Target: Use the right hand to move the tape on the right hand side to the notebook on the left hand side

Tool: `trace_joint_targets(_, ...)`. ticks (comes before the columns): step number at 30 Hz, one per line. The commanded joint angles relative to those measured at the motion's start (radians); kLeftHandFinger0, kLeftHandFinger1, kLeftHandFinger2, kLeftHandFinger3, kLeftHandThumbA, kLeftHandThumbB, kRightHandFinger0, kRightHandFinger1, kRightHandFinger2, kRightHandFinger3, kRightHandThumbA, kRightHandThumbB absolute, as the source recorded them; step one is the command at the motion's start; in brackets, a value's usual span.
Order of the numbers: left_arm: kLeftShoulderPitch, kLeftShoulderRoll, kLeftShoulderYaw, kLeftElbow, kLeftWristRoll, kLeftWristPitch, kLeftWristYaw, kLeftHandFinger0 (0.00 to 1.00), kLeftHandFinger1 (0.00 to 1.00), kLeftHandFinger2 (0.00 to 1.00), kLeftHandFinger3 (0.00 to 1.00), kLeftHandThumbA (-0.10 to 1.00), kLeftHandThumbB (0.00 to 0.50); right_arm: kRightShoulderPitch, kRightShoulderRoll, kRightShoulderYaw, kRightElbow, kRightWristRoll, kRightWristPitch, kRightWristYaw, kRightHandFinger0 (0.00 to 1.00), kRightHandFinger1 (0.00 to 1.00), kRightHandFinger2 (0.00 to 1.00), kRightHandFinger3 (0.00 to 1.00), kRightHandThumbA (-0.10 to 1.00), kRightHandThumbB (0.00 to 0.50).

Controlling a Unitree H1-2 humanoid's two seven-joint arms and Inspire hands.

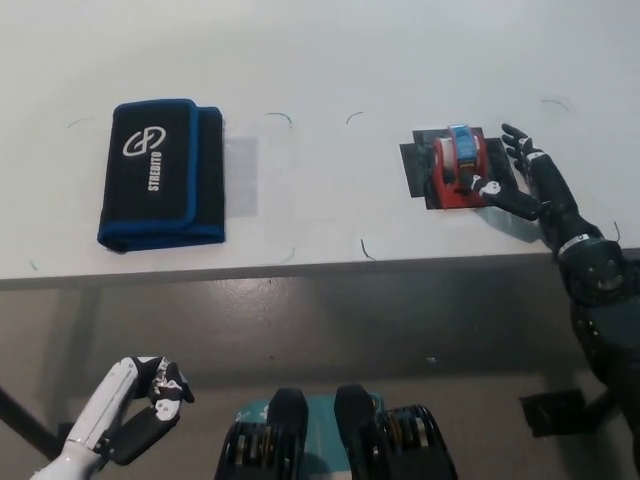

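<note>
My gripper will carry the red tape (460, 166) away and the tape will leave the mat behind, because the black mat's edges (411, 171) lie level with the table.
A red tape dispenser (458, 168) with a blue and white roll stands on a small black mat (417, 165) at the table's right. My black right hand (518, 178) is beside it on its right, fingers spread, one fingertip touching the dispenser's near corner; nothing is held. A black pouch with blue trim (160, 172) lies flat on the table's left, well apart from the tape. My white left hand (140, 405) rests below the table's front edge at the lower left, fingers curled loosely and empty.
The white table (320, 60) stretches between pouch and tape, its front edge (300, 268) crossing the picture's middle. Grey floor lies below it. A pale rectangular patch (243, 175) sits just right of the pouch.
</note>
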Motion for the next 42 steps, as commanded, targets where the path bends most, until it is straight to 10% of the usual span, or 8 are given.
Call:
trace_joint_targets(1, -0.008, 0.002, 0.01, -0.026, -0.009, -0.014, -0.006, 0.28, 0.21, 0.2, 0.36, 0.23, 0.011, -0.086, 0.074, 0.024, 0.022, 0.0, -0.01, 0.014, 1.0, 1.0, 1.0, 1.0, 0.95, 0.409)
trace_joint_targets(42, -0.025, 0.012, 0.014, -0.046, 0.006, 0.005, -0.015, 0.29, 0.22, 0.2, 0.39, 0.27, 0.004, -0.22, 0.25, 0.101, 0.12, -0.024, -0.036, -0.034, 1.0, 1.0, 1.0, 1.0, 1.0, 0.492)
